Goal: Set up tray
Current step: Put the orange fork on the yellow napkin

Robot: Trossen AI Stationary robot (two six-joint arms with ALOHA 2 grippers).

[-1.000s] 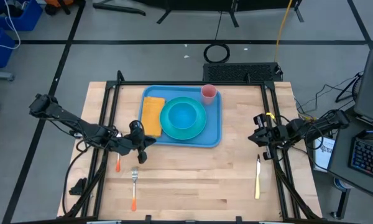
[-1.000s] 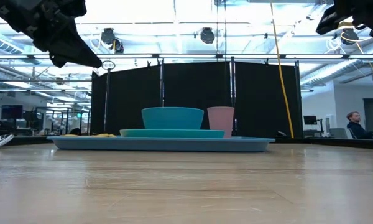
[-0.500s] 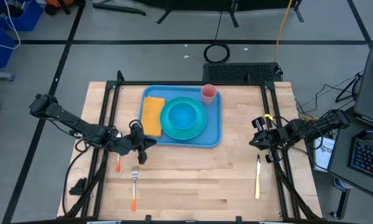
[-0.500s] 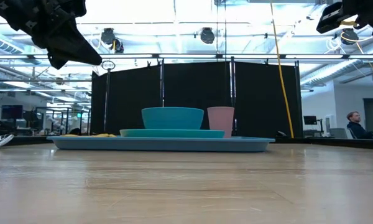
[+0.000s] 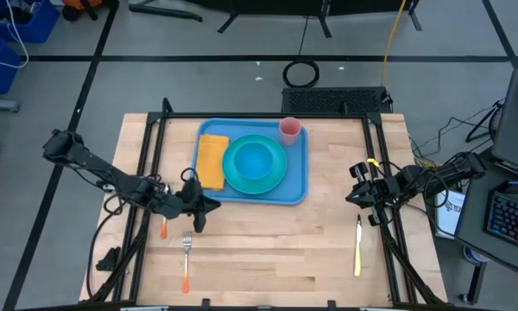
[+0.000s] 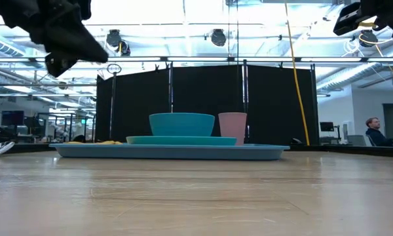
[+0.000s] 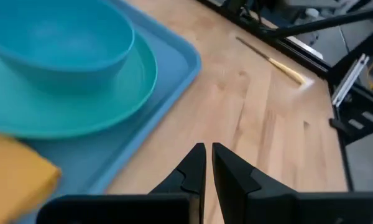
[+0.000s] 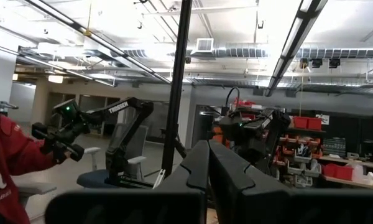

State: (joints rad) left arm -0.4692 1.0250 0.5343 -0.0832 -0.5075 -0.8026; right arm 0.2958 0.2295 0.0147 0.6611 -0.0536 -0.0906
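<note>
I should keep moving my left gripper toward the fork's handle [image 5: 186, 278] and open it above the handle, because the fork [image 5: 187, 245] lies clear of the tray and the other orange-handled piece.
The light-blue tray [image 5: 299, 181] lies at the table's far middle. On it rest a teal plate [image 5: 280, 179] with a blue bowl [image 5: 255, 161], a pink cup [image 5: 289, 130] at its far right corner, and an orange-yellow napkin [image 5: 211, 160] along its left side. My left gripper [image 5: 205, 206] is slightly open and empty, off the table, just near of the tray's near left corner; its wrist view shows the tray [image 7: 174, 68] and bowl [image 7: 62, 37] ahead. My right gripper [image 5: 354, 183] is shut and empty, raised near the table's right rail, pointing up into the room [image 8: 208, 158].
A fork with an orange handle [image 5: 186, 259] lies near the table's near left. Another orange-handled piece [image 5: 163, 229] lies partly under my left arm. A knife with a yellow handle [image 5: 357, 249] lies at the right. Black frame rails [image 5: 147, 173] run along both table sides.
My left gripper has gone a little toward the table's near edge and right, staying slightly open and off the table. The things on the tray have kept still.
</note>
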